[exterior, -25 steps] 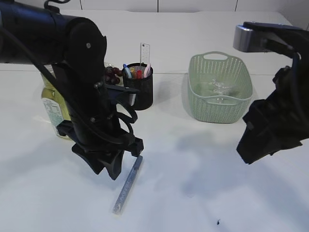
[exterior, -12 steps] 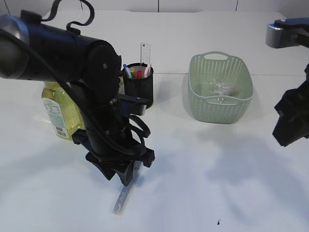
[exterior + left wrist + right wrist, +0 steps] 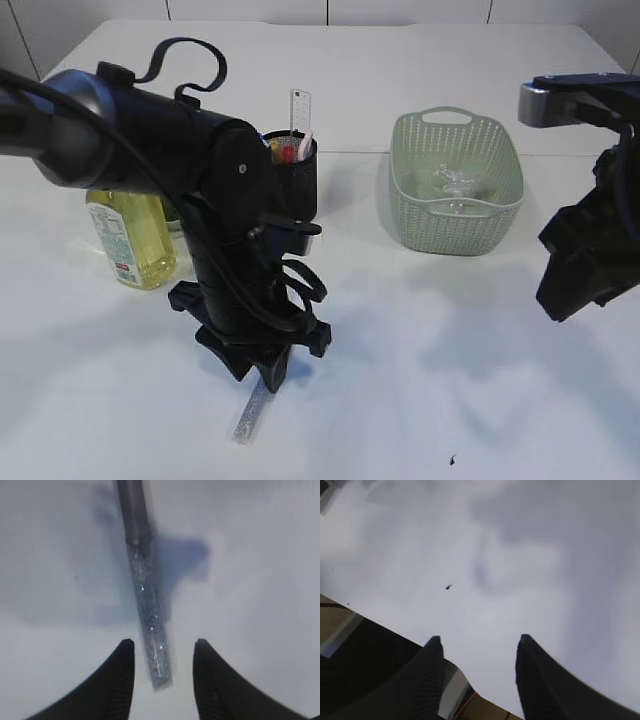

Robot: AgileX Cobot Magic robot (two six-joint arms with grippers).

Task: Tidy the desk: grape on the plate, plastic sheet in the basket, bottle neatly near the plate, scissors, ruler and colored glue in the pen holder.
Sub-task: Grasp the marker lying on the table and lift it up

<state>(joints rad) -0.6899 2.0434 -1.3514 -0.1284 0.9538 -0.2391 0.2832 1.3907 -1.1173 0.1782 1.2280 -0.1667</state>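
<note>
I expect the ruler [image 3: 300, 110] to lean over and sit lower when I lower the colored glue in, because the ruler stands tall above the pen holder's crowded rim [image 3: 291, 149].
The colored glue, a silver glitter tube [image 3: 148, 610], lies on the white table; only its lower end [image 3: 250, 415] shows in the exterior view. My left gripper [image 3: 162, 652] is open just above it, with the tube's near end between the jaws, and it hangs low over the table in the exterior view [image 3: 262, 368]. My right gripper [image 3: 477, 645] is open and empty, raised at the right [image 3: 572, 285]. The yellow bottle [image 3: 130, 235] stands at the left. The black pen holder [image 3: 298, 180] holds the ruler [image 3: 299, 105] and colored items. The plastic sheet [image 3: 452, 181] lies in the green basket [image 3: 457, 232]. Plate and grape are hidden behind my left arm.
The table's front edge [image 3: 380, 625] shows under my right gripper, with the floor below. A small dark speck [image 3: 451, 460] lies on the table near the front.
My left arm has moved right and down until its jaws straddle the glue tube's end. My right arm swung right, out to the frame's edge, then came back a little.
</note>
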